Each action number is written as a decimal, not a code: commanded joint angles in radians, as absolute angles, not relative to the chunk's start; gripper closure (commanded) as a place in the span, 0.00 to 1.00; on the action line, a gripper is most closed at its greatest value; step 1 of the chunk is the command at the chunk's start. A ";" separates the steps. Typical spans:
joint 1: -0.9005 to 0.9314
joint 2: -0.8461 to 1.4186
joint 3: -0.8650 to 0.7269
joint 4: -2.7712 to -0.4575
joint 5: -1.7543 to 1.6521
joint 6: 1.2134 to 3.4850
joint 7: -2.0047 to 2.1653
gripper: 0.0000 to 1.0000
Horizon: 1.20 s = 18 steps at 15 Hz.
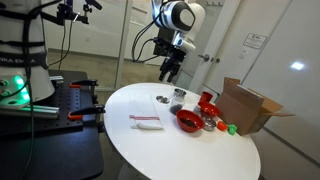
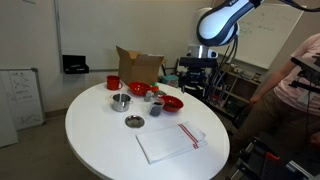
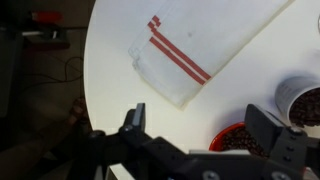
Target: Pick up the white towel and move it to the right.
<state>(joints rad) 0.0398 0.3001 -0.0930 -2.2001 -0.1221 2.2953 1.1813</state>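
My open gripper's finger is hanging over the red bowl (image 3: 237,139), next to the white towel. Next, I swing outward and pinch the towel's plain end (image 2: 149,138).
The white towel with red stripes (image 1: 147,121) lies flat on the round white table (image 1: 200,155). It also shows in an exterior view (image 2: 171,142) and in the wrist view (image 3: 195,45). My gripper (image 1: 170,72) hangs well above the table, beyond the towel; it shows in an exterior view (image 2: 200,78) too. In the wrist view the gripper (image 3: 205,125) is open and empty, fingers spread wide, with the towel ahead and a red bowl under the right finger.
A red bowl (image 1: 188,120) of dark contents, a red cup (image 1: 207,101), small metal cups (image 1: 177,97) and a green object (image 1: 231,128) cluster by an open cardboard box (image 1: 250,105). A person stands at the edge (image 2: 300,90).
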 commanded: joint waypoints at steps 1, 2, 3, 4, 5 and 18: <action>0.083 0.430 -0.098 -2.127 -0.066 2.322 1.383 0.00; 0.092 0.456 -0.102 -2.117 -0.055 2.327 1.432 0.00; 0.096 0.484 -0.107 -2.110 -0.044 2.331 1.475 0.00; 0.098 0.502 -0.109 -2.105 -0.028 2.326 1.514 0.00; 0.099 0.514 -0.115 -2.114 -0.018 2.328 1.553 0.00; 0.165 0.538 -0.125 -2.212 0.019 2.383 1.714 0.00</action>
<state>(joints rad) 0.0937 0.5477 -0.0790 -2.1763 0.1033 2.2796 1.6380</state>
